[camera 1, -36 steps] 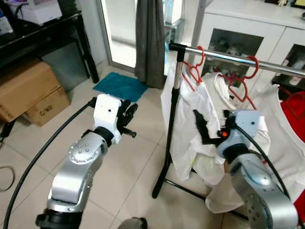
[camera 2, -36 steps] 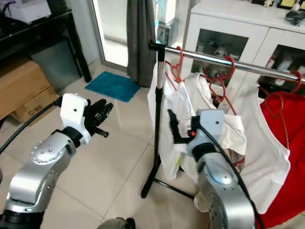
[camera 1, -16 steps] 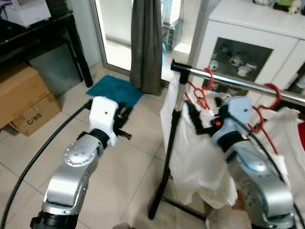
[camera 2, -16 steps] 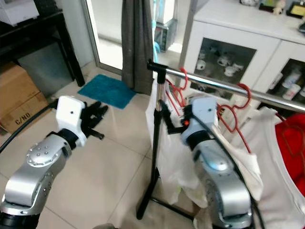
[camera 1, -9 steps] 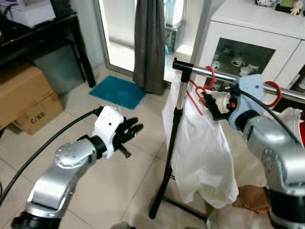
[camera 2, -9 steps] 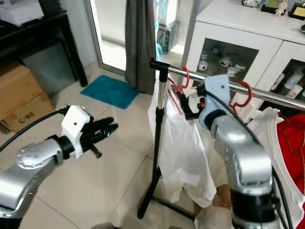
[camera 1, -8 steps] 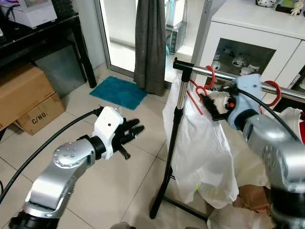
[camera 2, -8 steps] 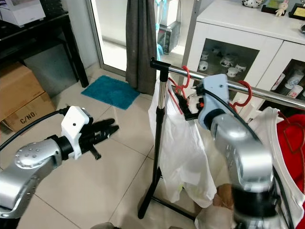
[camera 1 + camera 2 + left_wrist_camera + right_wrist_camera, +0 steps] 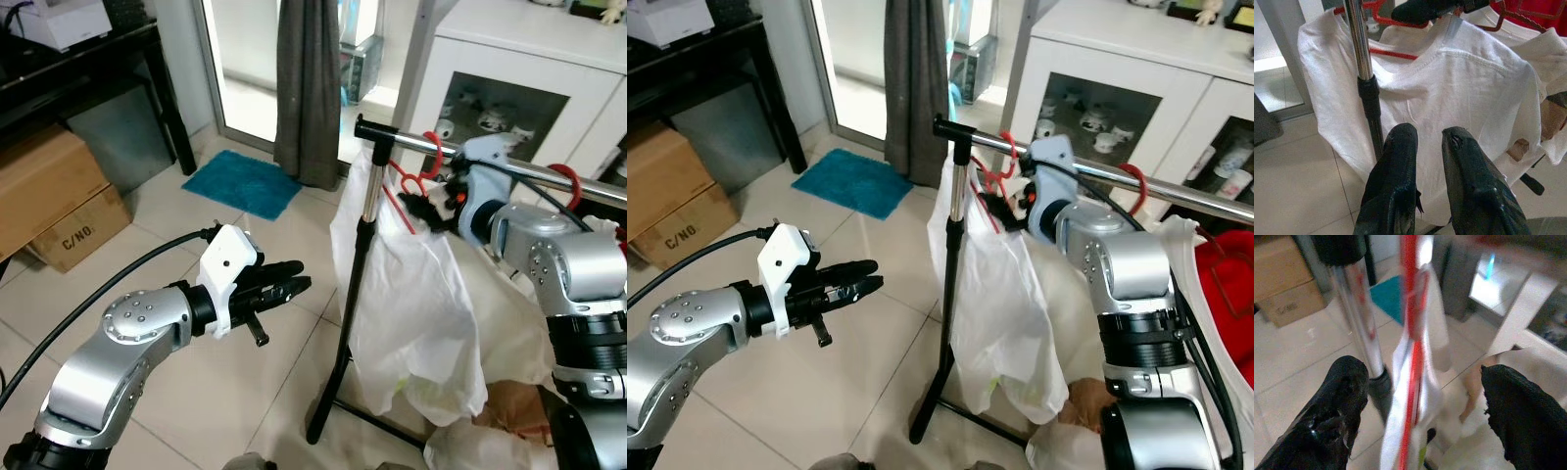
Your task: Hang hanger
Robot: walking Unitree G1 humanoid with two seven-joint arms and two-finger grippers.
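Note:
My gripper will carry the white shirt (image 9: pixel 416 304) away, and I expect a coloured print on the shirt's hidden side then, because a faint green tint (image 9: pixel 401 386) shows low on the shirt.
A red hanger (image 9: pixel 408 186) carrying a white shirt (image 9: pixel 411 294) has its hook over the chrome rail (image 9: pixel 1176 191) of a clothes rack, close to the upright pole (image 9: pixel 358 255). My right gripper (image 9: pixel 416 204) is up at the hanger's neck, just under the rail. In the right wrist view its fingers (image 9: pixel 1342 396) stand wide apart and open, with the red hanger (image 9: pixel 1411 333) running between them untouched. My left gripper (image 9: pixel 297 279) is open and empty, held low and left of the pole, pointing at the shirt (image 9: pixel 1459 88).
A second red hanger (image 9: pixel 568 176) and a red garment (image 9: pixel 1225 284) hang further right on the rail. A white cabinet (image 9: pixel 529 59) stands behind the rack. Cardboard boxes (image 9: pixel 59 196), a black table (image 9: pixel 88 69), a teal mat (image 9: pixel 240 181) and a grey curtain (image 9: pixel 309 88) lie left.
My right gripper moved forward to the shirt's hanger, and the hook was already over the rail. My left gripper swung right toward the pole.

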